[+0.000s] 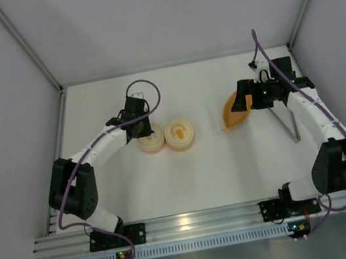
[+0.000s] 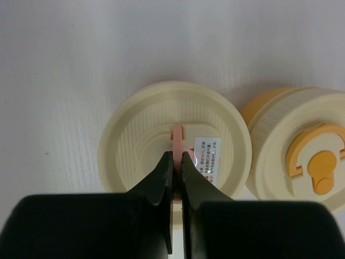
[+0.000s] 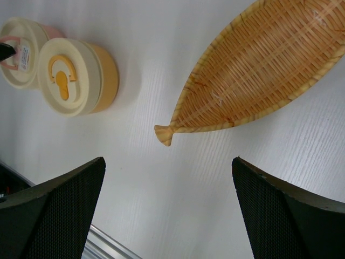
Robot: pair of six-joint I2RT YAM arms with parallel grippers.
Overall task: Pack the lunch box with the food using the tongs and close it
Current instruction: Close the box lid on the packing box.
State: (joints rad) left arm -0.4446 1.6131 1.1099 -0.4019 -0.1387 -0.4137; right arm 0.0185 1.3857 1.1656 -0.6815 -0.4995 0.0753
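Note:
The pink container is up against the orange one (image 1: pixel 165 137) with open space ahead (image 1: pixel 208 131), so the robot's left gripper should go on pushing both until they are closer to the woven dish.
The lunch box is two round containers side by side, both with cream lids on. My left gripper (image 1: pixel 138 126) (image 2: pixel 174 157) is shut on the pink tab (image 2: pixel 178 137) standing up from the lid (image 2: pixel 135 145) of the pink container (image 1: pixel 150 140). The orange container (image 1: pixel 179 135) (image 2: pixel 302 156) stands just to its right, touching or nearly so. My right gripper (image 1: pixel 244 100) (image 3: pixel 168 162) hangs open over the table by the stem of the woven leaf-shaped dish (image 1: pixel 233 114) (image 3: pixel 259 70), which holds nothing. The silver tongs (image 1: pixel 287 122) lie on the table under the right arm. No food shows.
Grey walls close in the table on the left, back and right. An aluminium rail (image 1: pixel 201 221) runs along the near edge by the arm bases. In the right wrist view both containers (image 3: pixel 70 75) sit to the upper left, well away from the dish.

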